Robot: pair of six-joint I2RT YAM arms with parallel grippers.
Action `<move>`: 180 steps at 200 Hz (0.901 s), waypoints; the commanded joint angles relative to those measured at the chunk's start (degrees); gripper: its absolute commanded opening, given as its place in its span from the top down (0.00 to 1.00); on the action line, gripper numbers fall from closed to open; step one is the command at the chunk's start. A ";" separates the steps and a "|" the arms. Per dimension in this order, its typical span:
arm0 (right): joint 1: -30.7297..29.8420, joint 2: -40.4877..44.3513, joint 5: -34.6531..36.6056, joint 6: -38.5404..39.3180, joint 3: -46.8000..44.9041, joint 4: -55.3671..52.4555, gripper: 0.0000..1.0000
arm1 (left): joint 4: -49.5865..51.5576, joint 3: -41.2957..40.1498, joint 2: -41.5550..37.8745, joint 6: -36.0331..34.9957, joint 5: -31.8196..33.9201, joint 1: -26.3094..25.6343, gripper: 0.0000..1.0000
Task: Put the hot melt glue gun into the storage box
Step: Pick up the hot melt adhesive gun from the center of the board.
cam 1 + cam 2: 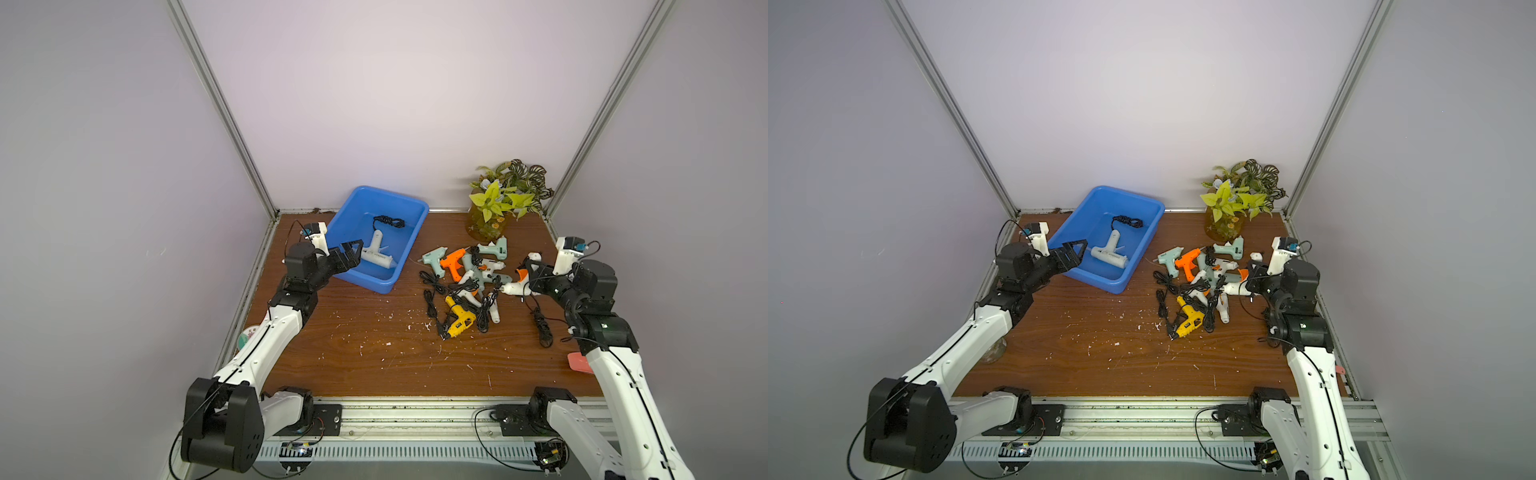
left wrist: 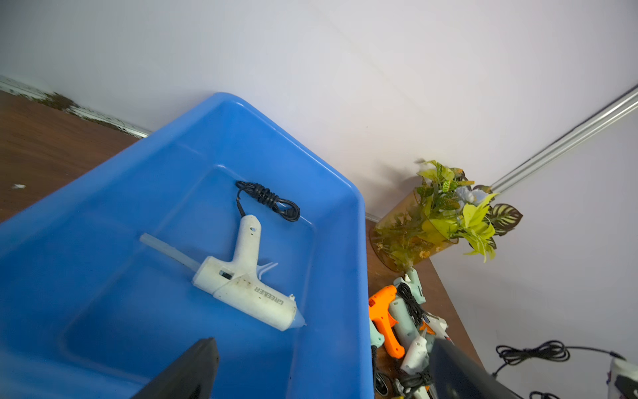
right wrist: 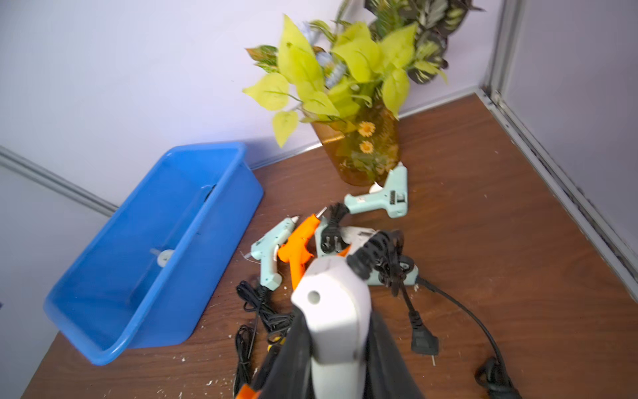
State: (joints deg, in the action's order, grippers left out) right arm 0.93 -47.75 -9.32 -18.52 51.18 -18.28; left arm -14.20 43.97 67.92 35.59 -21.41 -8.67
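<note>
I have the white glue gun (image 1: 521,284) in my right gripper across the pile from the storage box, so next I take its barrel (image 1: 506,289) with my empty left gripper and put it inside the box.
The blue storage box (image 1: 353,216) (image 1: 1092,216) (image 2: 103,207) (image 3: 155,241) stands at the back left, with one white glue gun (image 1: 376,255) (image 1: 1111,253) (image 2: 247,286) and its coiled cord lying inside. My left gripper (image 1: 360,252) (image 1: 1084,251) (image 2: 322,342) hangs open over the box's near left rim, holding nothing. At the right side of the pile, my right gripper (image 1: 532,276) (image 1: 1252,280) (image 3: 340,331) is shut on the handle of a white hot melt glue gun (image 1: 515,286) (image 1: 1235,287) (image 3: 335,311) with an orange trigger. Its nozzle points toward the pile.
Several glue guns lie tangled with black cords right of the box: a teal one (image 1: 434,257), an orange one (image 1: 453,264), a yellow one (image 1: 459,322). A plant in an amber vase (image 1: 486,224) stands at the back right. White crumbs dot the wooden table.
</note>
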 commanded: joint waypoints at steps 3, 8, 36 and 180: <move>-4.36 -1.81 0.27 3.18 6.10 1.85 1.00 | -3.13 0.21 0.69 0.64 -2.37 -1.53 0.00; -5.63 -2.42 1.49 3.31 6.32 1.98 1.00 | -3.39 0.20 0.84 0.69 -2.41 -1.73 0.00; -13.25 -6.70 8.69 4.19 7.37 2.55 1.00 | -4.17 0.22 1.67 1.23 -2.51 -2.19 0.00; -20.65 -14.89 21.09 2.05 9.20 -6.08 1.00 | -6.86 0.37 3.37 1.23 -3.22 -5.84 0.00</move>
State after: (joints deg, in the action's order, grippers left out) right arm -19.42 -66.15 14.92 -15.40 59.37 -27.66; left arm -17.45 43.97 70.59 36.73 -23.14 -12.05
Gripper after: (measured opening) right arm 0.232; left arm 0.998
